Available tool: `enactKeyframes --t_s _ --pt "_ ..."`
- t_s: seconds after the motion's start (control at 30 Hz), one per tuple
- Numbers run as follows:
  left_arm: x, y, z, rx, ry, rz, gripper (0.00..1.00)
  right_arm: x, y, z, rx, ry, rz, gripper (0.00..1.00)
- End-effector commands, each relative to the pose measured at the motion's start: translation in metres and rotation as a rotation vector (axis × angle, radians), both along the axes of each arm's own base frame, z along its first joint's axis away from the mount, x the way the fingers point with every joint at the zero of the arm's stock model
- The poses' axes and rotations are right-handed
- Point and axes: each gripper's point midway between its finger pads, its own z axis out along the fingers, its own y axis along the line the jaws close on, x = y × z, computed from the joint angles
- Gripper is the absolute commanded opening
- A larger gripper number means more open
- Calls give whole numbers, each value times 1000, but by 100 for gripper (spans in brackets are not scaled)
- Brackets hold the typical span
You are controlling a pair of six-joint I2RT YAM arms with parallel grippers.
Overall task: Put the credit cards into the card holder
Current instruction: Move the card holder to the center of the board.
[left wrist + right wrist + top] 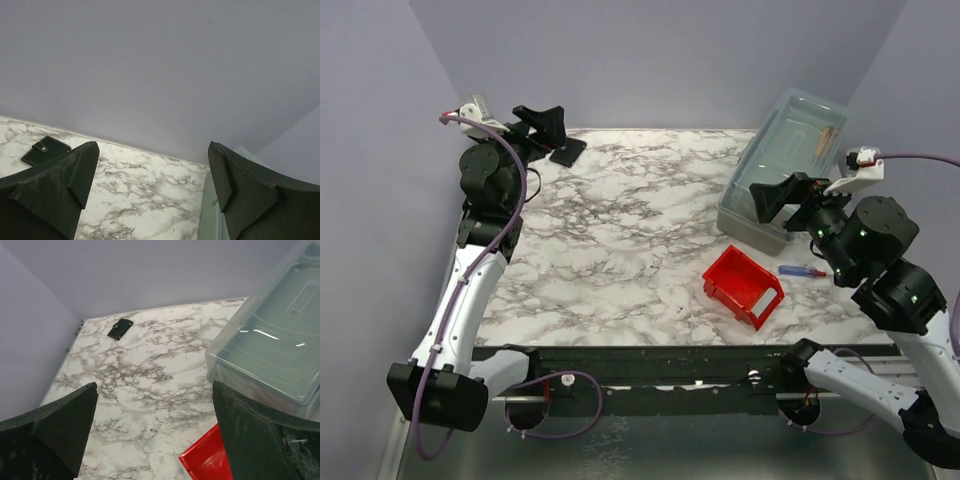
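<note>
My open left gripper should go on lowering beside the card holder (569, 150), which lies clear of everything, toward its near corner (566, 163) until the fingers grip it.
The card holder (567, 152) is a small black wallet lying closed on the marble table at the far left corner. It also shows in the left wrist view (45, 150) and the right wrist view (120, 328). My left gripper (550, 125) is open and empty, held above the table just left of the holder; in its own view (152, 150) nothing is between the fingers. My right gripper (775, 200) is open and empty, raised beside the clear box; in its own view (154, 387) it is empty too. No credit cards show plainly; a faint orange streak (828, 140) lies inside the clear box.
A clear lidded box (785, 165) stands at the back right, also seen in the right wrist view (270, 350). A red bin (743, 285) stands upright at the front right, and its corner shows in the right wrist view (205, 462). A small blue and red pen (802, 271) lies right of it.
</note>
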Motion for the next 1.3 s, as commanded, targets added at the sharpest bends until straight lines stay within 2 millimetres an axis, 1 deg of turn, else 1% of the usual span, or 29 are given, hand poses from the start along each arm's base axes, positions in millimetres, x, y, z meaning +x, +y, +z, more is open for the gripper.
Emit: enactKeyframes --t_s 0.0,0.07,0.13,0.2,0.23,0.27,0.3,0.33,0.37,0.47,0.6,0.63,0.67,0.73,0.8,0.83,0.9,0.97,1.03,1.17,1.27 --pt "20 -7 -8 -31 64 -20 99 13 8 -21 -15 94 -32 100" --pt "33 -6 -24 -42 128 -2 99 20 16 -36 -41 148 -29 100" --pt "48 -1 -46 -67 207 34 99 26 25 -46 -56 178 -10 100" --pt "67 4 -74 -109 303 49 99 29 36 -58 -64 201 26 100" --pt "77 7 -89 -142 355 37 99 31 42 -63 -67 214 48 100" --pt "87 5 -105 -179 406 -8 99 32 47 -69 -68 224 67 100" --pt "97 10 -122 -224 452 -23 99 32 51 -73 -65 232 81 100" --pt "108 13 -143 -272 510 -43 99 32 53 -76 -61 237 89 100" --pt "120 25 -164 -331 565 -47 99 32 56 -78 -56 242 100 100" --pt "148 48 -221 -491 708 -93 99 28 60 -78 -40 233 132 100" --pt "183 66 -281 -562 797 -125 99 26 60 -70 -28 203 148 100" --pt "191 66 -292 -580 805 -139 97 26 60 -69 -30 199 149 100" --pt "199 66 -301 -598 800 -161 94 26 60 -69 -31 197 148 100" --pt "209 64 -322 -640 816 -171 87 27 60 -67 -31 195 145 100" --pt "215 66 -341 -665 824 -156 80 28 61 -67 -27 197 143 100" --pt "217 67 -350 -679 831 -141 78 28 61 -67 -24 198 144 100" --pt "221 68 -361 -699 833 -139 76 29 63 -70 -21 207 144 100" --pt "226 67 -378 -729 857 -137 73 30 63 -75 -17 219 137 100" --pt "231 66 -387 -757 869 -144 66 31 64 -78 -11 228 131 100" --pt "240 67 -398 -777 868 -134 63 34 67 -80 -4 240 130 100" --pt "250 70 -402 -787 857 -130 56 37 73 -80 -1 253 141 100"
